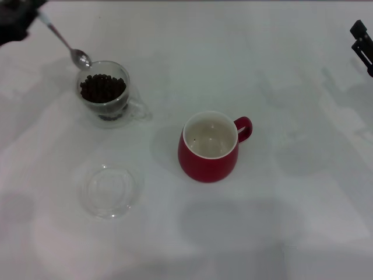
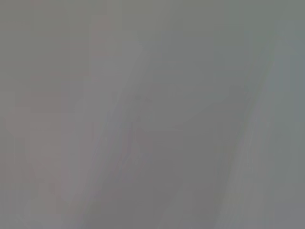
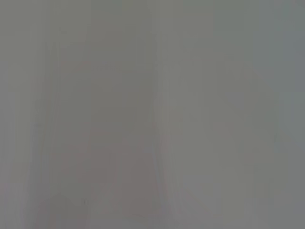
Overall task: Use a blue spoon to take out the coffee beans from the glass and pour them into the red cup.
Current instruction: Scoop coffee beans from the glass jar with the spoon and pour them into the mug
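Note:
The blue spoon's metal bowl (image 1: 81, 59) is empty at the far rim of the glass, so the robot's left gripper should push it down into the coffee beans (image 1: 102, 88) before moving to the red cup.
The glass (image 1: 106, 93) stands at the left of the white table, full of dark coffee beans (image 1: 102, 87). My left gripper (image 1: 23, 14) is at the top left corner, shut on the handle of the blue spoon (image 1: 64, 39). The spoon slants down so that its metal bowl (image 1: 81, 58) hovers at the glass's far rim. The red cup (image 1: 210, 147) stands upright in the middle, handle to the right, with a speck or two inside its white interior. My right gripper (image 1: 362, 44) is parked at the right edge. Both wrist views show only bare table.
A shallow clear glass dish (image 1: 109, 190) lies on the table in front of the glass, to the left of the red cup. The white table (image 1: 280, 221) fills the whole view.

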You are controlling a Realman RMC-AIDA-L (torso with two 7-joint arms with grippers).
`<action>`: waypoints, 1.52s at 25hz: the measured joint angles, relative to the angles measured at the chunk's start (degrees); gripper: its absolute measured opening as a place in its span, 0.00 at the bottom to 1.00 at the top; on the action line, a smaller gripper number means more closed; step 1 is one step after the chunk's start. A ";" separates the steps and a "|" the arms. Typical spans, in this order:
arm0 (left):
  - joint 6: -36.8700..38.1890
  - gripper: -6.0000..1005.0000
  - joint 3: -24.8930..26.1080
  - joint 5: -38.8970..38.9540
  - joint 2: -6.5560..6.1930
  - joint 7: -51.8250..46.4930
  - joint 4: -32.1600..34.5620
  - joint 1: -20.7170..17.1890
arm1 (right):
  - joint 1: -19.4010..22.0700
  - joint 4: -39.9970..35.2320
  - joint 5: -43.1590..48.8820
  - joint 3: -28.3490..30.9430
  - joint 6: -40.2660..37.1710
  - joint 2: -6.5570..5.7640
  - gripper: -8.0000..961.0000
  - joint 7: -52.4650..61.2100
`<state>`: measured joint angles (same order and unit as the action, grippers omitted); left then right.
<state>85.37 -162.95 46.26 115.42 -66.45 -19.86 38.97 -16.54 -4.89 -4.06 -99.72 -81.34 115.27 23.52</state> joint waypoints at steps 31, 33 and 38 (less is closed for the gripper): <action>-11.51 0.14 0.21 1.06 2.14 -13.57 6.11 -3.59 | -0.09 -0.35 -0.07 0.11 1.02 0.10 0.79 2.15; -11.50 0.14 0.13 1.06 2.03 -16.05 6.13 -3.61 | -0.25 -0.38 -0.07 0.03 1.31 0.12 0.79 2.15; -11.43 0.14 0.09 0.71 1.95 -18.80 6.15 -3.64 | -0.23 -0.38 -0.07 -0.11 1.65 0.13 0.79 2.15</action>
<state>73.93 -162.86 46.98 117.37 -85.26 -13.71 35.33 -16.78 -5.27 -4.13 -99.83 -79.69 115.40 25.66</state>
